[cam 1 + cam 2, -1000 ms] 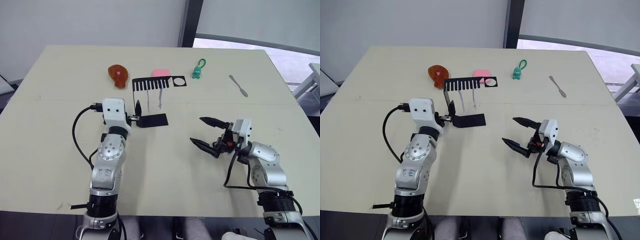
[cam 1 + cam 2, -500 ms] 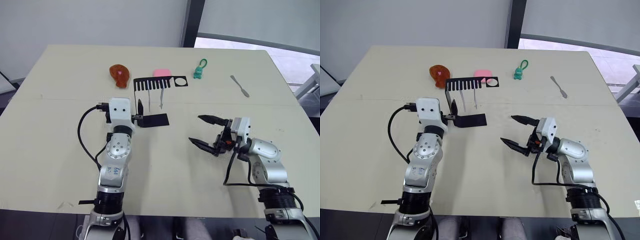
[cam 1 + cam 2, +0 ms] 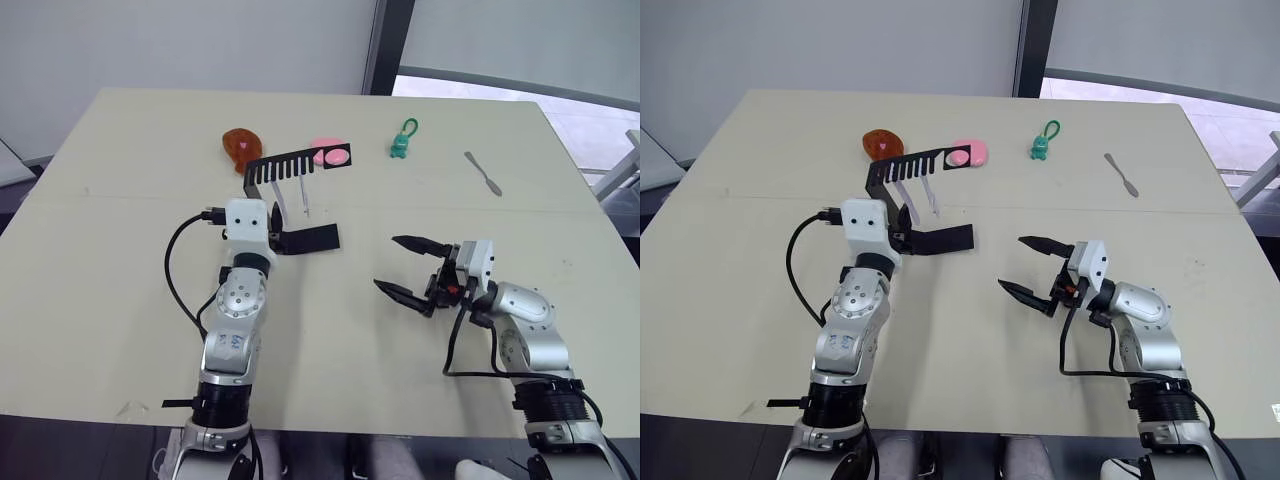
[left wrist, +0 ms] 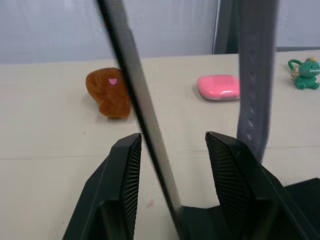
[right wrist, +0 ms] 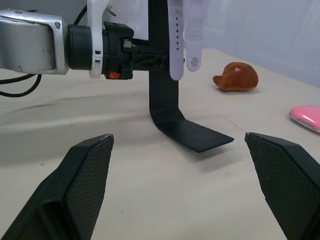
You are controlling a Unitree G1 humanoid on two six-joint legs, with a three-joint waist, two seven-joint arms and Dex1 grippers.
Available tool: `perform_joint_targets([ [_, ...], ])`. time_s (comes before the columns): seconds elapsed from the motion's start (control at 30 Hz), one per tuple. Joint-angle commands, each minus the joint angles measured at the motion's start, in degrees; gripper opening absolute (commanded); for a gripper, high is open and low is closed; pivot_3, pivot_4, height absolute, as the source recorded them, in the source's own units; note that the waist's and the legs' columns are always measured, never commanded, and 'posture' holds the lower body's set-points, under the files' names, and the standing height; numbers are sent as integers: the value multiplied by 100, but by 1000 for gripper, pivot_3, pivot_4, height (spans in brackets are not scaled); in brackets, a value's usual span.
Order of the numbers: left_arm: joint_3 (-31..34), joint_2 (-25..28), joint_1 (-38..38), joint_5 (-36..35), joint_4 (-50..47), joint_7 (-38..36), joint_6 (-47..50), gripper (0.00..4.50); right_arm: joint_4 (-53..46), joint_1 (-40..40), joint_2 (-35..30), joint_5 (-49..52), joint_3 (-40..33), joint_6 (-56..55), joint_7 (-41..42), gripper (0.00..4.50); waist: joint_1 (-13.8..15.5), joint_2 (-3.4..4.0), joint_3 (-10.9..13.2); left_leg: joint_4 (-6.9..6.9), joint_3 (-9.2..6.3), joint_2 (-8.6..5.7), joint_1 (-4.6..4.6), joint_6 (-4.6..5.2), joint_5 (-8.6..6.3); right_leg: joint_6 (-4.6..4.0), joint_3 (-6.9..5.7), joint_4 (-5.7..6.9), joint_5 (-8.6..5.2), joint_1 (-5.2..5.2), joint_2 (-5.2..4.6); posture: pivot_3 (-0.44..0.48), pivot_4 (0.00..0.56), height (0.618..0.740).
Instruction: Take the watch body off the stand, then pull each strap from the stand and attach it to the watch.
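The straps are hanging apart in separate slots of the comb (image 3: 286,166), so one strap (image 3: 305,195) will slip loose and its neighbour will stay hanging when the robot pulls it.
The black stand (image 3: 290,163) leans over, its comb top slanting and its flat base (image 3: 312,238) tilted, with the free end raised off the table. Two pale straps (image 3: 303,195) hang from the comb, also seen as whitish bands (image 5: 176,40). My left gripper (image 3: 275,232) is at the lower part of the stand's upright. In the left wrist view its fingers (image 4: 127,165) stand apart, with the thin upright (image 4: 150,145) between them, close to one finger. My right gripper (image 3: 386,262) hovers open to the right of the base, holding nothing. The watch body is out of view.
Along the far side of the table lie a brown plush (image 3: 240,143), a pink case (image 3: 328,152) behind the stand's ring end, a green keychain figure (image 3: 400,143) and a grey spatula (image 3: 482,172). Bare tabletop (image 3: 340,330) lies between the arms.
The stand has tipped from upright to a lean, its comb top swinging left. My left arm has shifted slightly right. The right gripper has hardly moved.
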Motion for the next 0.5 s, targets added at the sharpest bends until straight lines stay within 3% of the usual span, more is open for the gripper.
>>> perform_joint_targets([
  [0.03,-80,-42,-154,-4,-112,-80,-92,2229,-250,-21,45,32,18,9,-87,4500,5,0,0,0,0,0,0,0,0,0,0,0,0,0,0,0,150,740],
  [0.43,-102,-23,-207,21,-84,-231,-93,2229,-353,104,88,4,18,80,-214,4500,0,0,0,0,0,0,0,0,0,0,-1,0,0,0,0,0,150,740],
  [0.47,-119,-30,-210,15,-67,-247,-104,1803,-355,118,88,-4,18,80,-230,4500,1,0,0,0,0,0,0,0,0,0,-1,0,0,0,0,0,150,740],
  [0.5,-134,-36,-210,16,-58,-255,-111,1662,-361,133,88,-11,19,81,-242,4500,1,0,0,0,0,0,0,0,0,0,-1,0,0,0,0,0,150,740],
])
